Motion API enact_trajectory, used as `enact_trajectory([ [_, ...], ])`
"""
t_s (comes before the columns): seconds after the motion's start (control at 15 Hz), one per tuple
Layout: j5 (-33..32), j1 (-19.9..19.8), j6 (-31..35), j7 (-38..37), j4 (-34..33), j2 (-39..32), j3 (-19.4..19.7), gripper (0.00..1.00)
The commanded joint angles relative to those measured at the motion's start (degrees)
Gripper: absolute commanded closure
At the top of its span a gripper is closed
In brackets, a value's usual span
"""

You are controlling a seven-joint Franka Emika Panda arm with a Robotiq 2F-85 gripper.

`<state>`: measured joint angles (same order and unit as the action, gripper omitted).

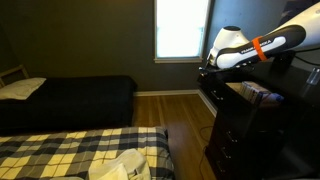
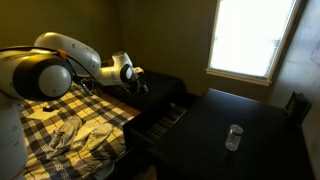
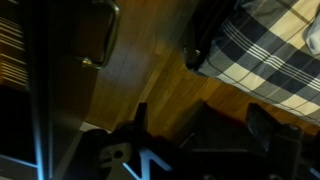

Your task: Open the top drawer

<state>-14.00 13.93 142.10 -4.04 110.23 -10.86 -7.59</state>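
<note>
I should lift back and come down across the drawer's front edge (image 1: 224, 92), because my gripper's open fingers are hanging over the floor (image 3: 178, 108) beyond the partly open top drawer.
The tall black dresser (image 1: 240, 130) stands by the wall; its top (image 2: 215, 130) also shows from above. The top drawer (image 2: 160, 115) stands pulled out from the dresser front, with pale contents showing inside it (image 1: 250, 93). My gripper (image 2: 140, 84) hangs just off the drawer's outer end, at the dresser's front corner (image 1: 207, 72). In the wrist view its two dark fingers (image 3: 200, 125) are spread wide over the wood floor with nothing between them. A silvery pull (image 3: 100, 40) on a dark drawer front shows at upper left; I cannot tell which drawer it belongs to.
A bed with a plaid blanket (image 1: 80, 150) lies close to the dresser, with a strip of wood floor (image 1: 185, 120) between them. A second dark bed (image 1: 70, 100) stands off to the side of the bright window (image 1: 182, 28). A clear glass (image 2: 233, 137) stands on the dresser top.
</note>
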Motion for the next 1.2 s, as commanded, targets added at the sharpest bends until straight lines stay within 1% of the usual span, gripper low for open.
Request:
enact_trajectory([
  [0.0, -0.20, -1.75, -9.92, -3.42, -1.26, 5.27, 1.50, 0.00],
  [0.2, 2.35, -4.36, -16.04, -5.55, -4.68, 6.49, 2.51, 0.00],
  [0.27, 4.99, -5.45, -15.95, -6.04, -6.08, 6.09, 2.86, 0.00],
  [0.33, 5.51, -6.32, -16.44, -7.37, -7.41, 5.60, 3.41, 0.00],
  [0.53, 10.90, -9.37, -17.55, -7.80, -10.95, 3.07, 5.20, 0.00],
  [0.67, 17.21, -11.31, -18.92, -5.67, -12.63, 1.37, 5.90, 0.00],
  [0.8, 22.71, -12.96, -21.22, -5.06, -14.53, -0.68, 6.29, 0.00],
  [1.13, 36.47, -16.38, -30.06, -1.37, -19.29, -5.83, 5.77, 0.00],
])
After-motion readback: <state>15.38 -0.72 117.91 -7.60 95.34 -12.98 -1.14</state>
